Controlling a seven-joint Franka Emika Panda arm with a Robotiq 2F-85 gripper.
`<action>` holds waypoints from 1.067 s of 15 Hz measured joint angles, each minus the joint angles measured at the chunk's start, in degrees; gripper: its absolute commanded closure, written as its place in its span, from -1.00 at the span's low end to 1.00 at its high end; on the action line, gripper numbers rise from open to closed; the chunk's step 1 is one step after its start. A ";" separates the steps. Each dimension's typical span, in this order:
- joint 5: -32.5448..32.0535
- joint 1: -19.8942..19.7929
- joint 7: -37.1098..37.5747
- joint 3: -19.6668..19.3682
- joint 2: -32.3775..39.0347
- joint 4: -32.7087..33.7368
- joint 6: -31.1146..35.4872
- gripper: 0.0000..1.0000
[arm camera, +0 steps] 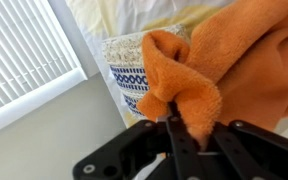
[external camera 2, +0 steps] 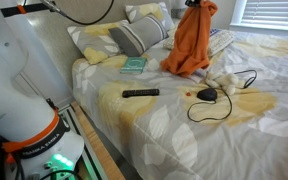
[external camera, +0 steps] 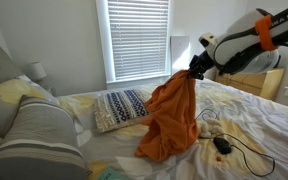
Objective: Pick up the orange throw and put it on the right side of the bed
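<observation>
The throw hangs (external camera: 186, 87) by its corner and the way is open, so my gripper should go on taking the orange throw toward the bed's side (external camera: 252, 106) by the wooden dresser, then let it go there.
The orange throw (external camera: 170, 118) hangs from my gripper (external camera: 195, 68), lifted by one bunched corner, with its lower end still resting on the bed (external camera: 244, 125). In an exterior view the throw (external camera 2: 191, 42) hangs near the pillows, the gripper (external camera 2: 195, 3) at the top edge. In the wrist view my gripper's black fingers (arm camera: 189, 128) are shut on a fold of the orange throw (arm camera: 209, 70).
A patterned pillow (external camera: 121, 107) lies just beside the throw. A grey striped pillow is at the head. A black mouse with cable (external camera 2: 207, 95), a remote (external camera 2: 140, 93) and a teal book (external camera 2: 133, 66) lie on the bed. A window with blinds (external camera: 137, 38) is behind.
</observation>
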 measured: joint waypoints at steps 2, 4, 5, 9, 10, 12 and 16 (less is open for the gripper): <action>0.00 -0.07 0.02 -0.23 0.09 0.08 0.05 0.77; 0.00 0.08 0.06 -0.23 0.27 0.02 0.13 0.77; 0.00 0.13 0.08 -0.23 0.26 0.03 0.13 0.94; -0.13 0.96 0.58 -1.73 0.36 0.27 0.12 0.94; -1.13 2.12 1.18 -4.01 0.55 1.01 0.89 0.94; -3.18 5.98 3.84 -11.79 1.47 4.05 2.61 0.94; -4.65 9.29 9.99 -24.44 5.15 14.46 1.83 0.94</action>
